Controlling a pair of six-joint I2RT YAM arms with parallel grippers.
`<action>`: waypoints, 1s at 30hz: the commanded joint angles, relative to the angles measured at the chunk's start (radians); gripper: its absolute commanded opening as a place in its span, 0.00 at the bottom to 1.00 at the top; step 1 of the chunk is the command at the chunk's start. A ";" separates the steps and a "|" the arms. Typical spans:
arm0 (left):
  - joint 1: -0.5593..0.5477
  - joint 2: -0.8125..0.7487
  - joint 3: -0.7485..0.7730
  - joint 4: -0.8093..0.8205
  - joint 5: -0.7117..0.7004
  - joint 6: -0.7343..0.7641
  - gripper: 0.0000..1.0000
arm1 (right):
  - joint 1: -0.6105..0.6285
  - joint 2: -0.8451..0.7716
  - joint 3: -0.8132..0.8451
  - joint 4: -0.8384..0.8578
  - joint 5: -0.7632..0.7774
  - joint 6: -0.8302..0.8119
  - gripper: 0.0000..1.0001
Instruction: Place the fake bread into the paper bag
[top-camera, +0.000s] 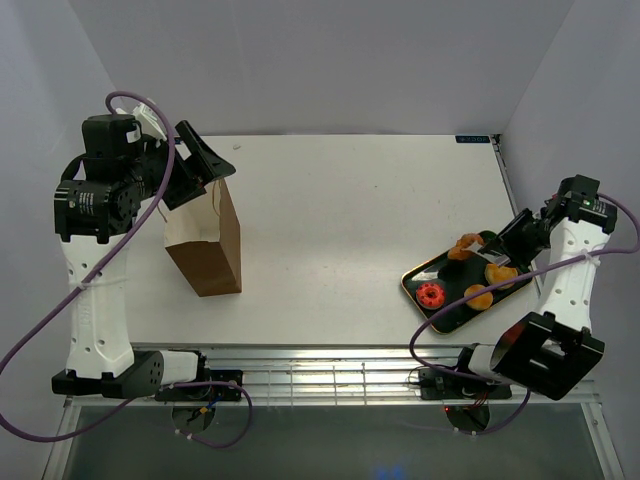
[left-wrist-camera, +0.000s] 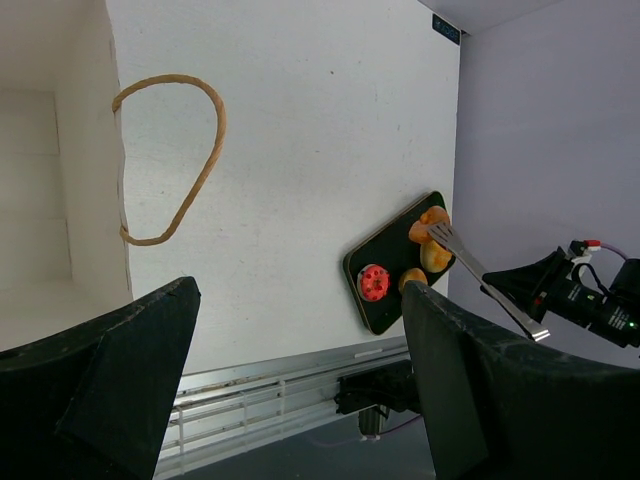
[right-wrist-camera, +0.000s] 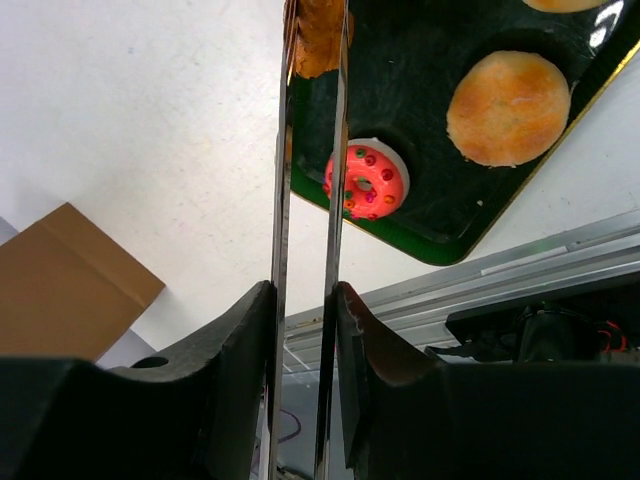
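Observation:
I will pull by the cord handle (left-wrist-camera: 219, 120) fixed at the bag's open rim, so the paper bag (top-camera: 222, 250) will follow and turn, its opening still open.
The brown paper bag (top-camera: 205, 245) stands upright at the left. My left gripper (top-camera: 205, 165) is open at its top edge, and the left wrist view (left-wrist-camera: 300, 290) shows the bag's white inside (left-wrist-camera: 40, 200) and cord handle (left-wrist-camera: 170, 160). My right gripper (top-camera: 520, 235) is shut on metal tongs (right-wrist-camera: 310, 150). The tong tips are closed around the golden twisted roll (right-wrist-camera: 318, 35) at the far end of the dark green tray (top-camera: 440, 315). I cannot tell if the roll is lifted. The red donut (top-camera: 431, 294) and two buns (top-camera: 480, 297) (top-camera: 500, 272) lie on the tray.
The tray (left-wrist-camera: 385, 315) lies near the table's right front corner, close to the right wall. A metal rail (top-camera: 330, 370) runs along the near edge. White tabletop (top-camera: 330, 220) separates the bag from the tray.

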 joint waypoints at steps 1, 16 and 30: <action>-0.003 -0.003 0.003 0.017 -0.009 0.011 0.93 | -0.004 -0.035 0.088 -0.051 -0.075 0.015 0.31; -0.003 -0.002 0.139 -0.061 -0.374 0.007 0.93 | 0.531 0.249 0.685 0.025 -0.262 0.112 0.32; -0.002 -0.210 -0.115 -0.055 -0.799 -0.067 0.77 | 0.998 0.369 0.831 0.349 -0.423 0.197 0.34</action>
